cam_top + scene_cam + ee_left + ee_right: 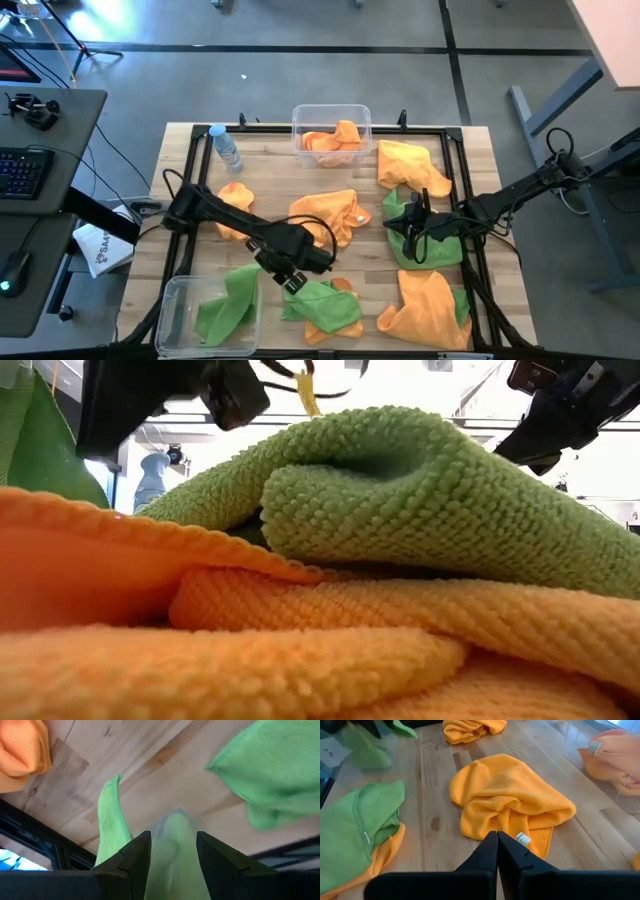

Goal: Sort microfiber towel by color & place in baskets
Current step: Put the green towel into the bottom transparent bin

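Observation:
Next, my left gripper moves back, grips the towel's overhanging corner (255,268) and tucks it into the basket first, because the green towel hangs over the near basket's side (258,298).
Orange and green microfiber towels lie scattered on the wooden table. The far basket (300,118) holds orange towels (335,140). The near-left basket (178,300) holds a green towel (228,305) that drapes over its right wall. My left gripper (290,277) hovers open, pointing steeply down, above the green towel (322,305) that drapes over the near-left basket's right wall; green cloth (172,855) shows between its fingers. My right gripper (412,215) is shut and empty above a green towel (428,248); ahead of it lies an orange towel (510,805).
A small water bottle (227,148) lies at the far left. A black frame (455,165) runs round the tabletop. Orange towels lie at the far right (410,165), the near right (425,305) and the left (236,205). A desk with a keyboard (25,170) stands beyond the left edge.

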